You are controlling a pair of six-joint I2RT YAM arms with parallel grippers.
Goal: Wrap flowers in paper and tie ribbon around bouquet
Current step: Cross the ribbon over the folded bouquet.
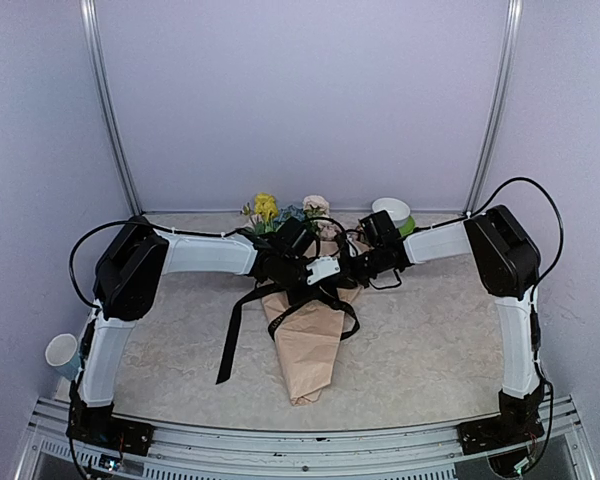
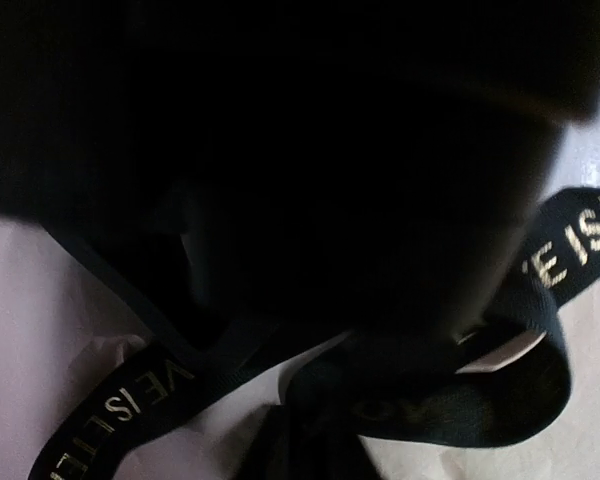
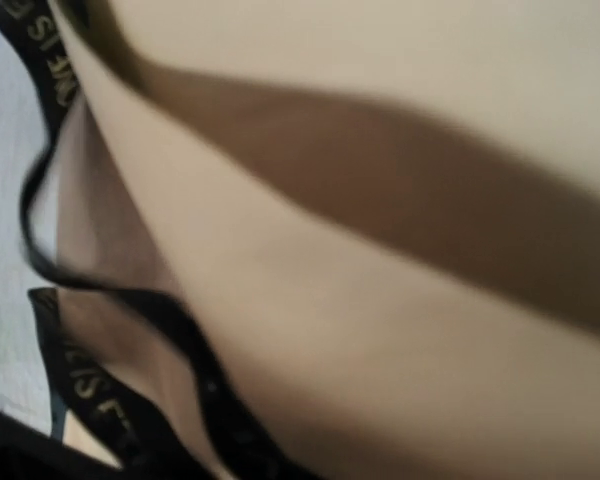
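Note:
I should move my left gripper back, because my grippers are crowded together above the black ribbon [image 1: 325,294]. My left gripper should then hold the ribbon before my right gripper reaches for the slack loop [image 1: 353,324].
The bouquet [image 1: 306,340] lies on the table as a peach-tan paper [image 3: 380,330] cone, tip toward the near edge. Its flowers [image 1: 267,208], yellow, blue and pink, point to the back wall. A black ribbon [image 1: 311,297] with gold lettering crosses the cone's neck in loops, and one tail trails down to the left. In both wrist views the ribbon [image 2: 110,420] [image 3: 90,390] lies right against the paper. My left gripper [image 1: 325,272] and right gripper [image 1: 352,265] meet over the neck at the ribbon. Their fingers are hidden in shadow or too close to make out.
A white bowl on a green dish [image 1: 393,213] stands at the back right, just behind my right wrist. Off the table's left near corner sits a pale blue cup [image 1: 62,352]. Grey walls and two metal posts close the back.

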